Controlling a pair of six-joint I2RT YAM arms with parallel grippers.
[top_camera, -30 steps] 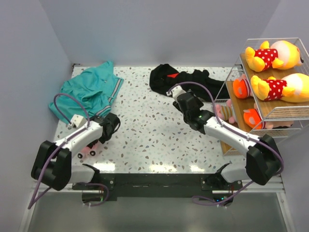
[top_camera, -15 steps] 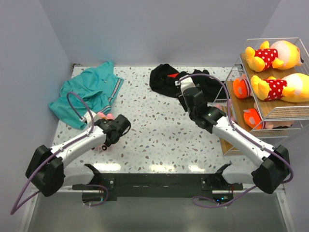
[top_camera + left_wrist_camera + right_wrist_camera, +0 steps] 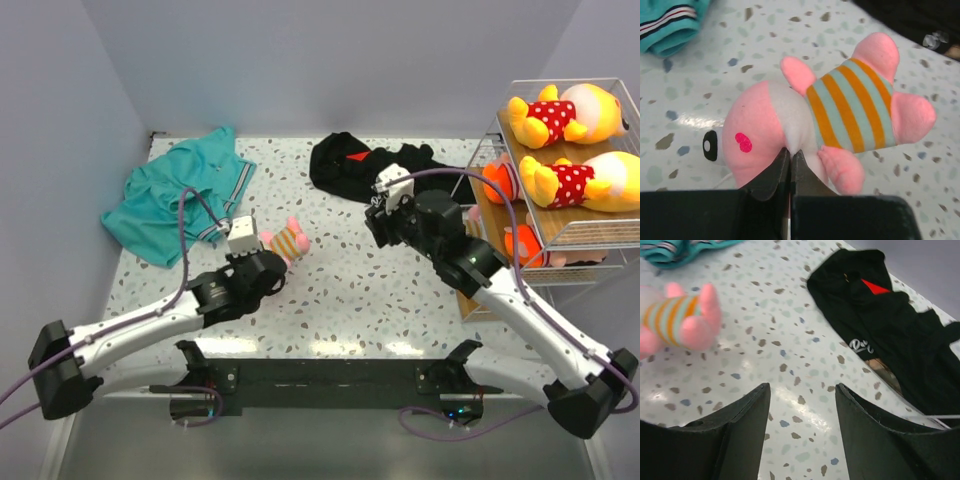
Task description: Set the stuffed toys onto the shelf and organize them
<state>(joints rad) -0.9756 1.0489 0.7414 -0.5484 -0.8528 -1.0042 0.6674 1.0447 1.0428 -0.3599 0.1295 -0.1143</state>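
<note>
The shelf (image 3: 558, 188) is on the side of my right gripper, far away from the pink pig (image 3: 287, 243) that my left gripper holds. My right gripper should take hold of the pig's pink legs.
A pink pig (image 3: 840, 112) in an orange and teal striped top lies on its side over the speckled table. My left gripper (image 3: 790, 152) is shut on the white plush between its head and body. From above, the pig (image 3: 288, 240) sticks out past the left gripper (image 3: 268, 262) near the table's middle. My right gripper (image 3: 802, 387) hangs open and empty over bare table, with the pig (image 3: 677, 320) to its left. The shelf (image 3: 489, 213) stands at the right. Two yellow bears (image 3: 565, 115) in red dotted tops lie on its upper tier, and orange-topped toys (image 3: 520, 243) sit below.
A teal polo shirt (image 3: 180, 190) lies crumpled at the back left. A black garment with a red mark (image 3: 365, 165) lies at the back centre, just behind the right gripper (image 3: 385, 215). Walls close the table on three sides.
My left gripper closed on the pig and carried it from the near left toward the table's middle. The right arm rose and turned, its jaws still open.
</note>
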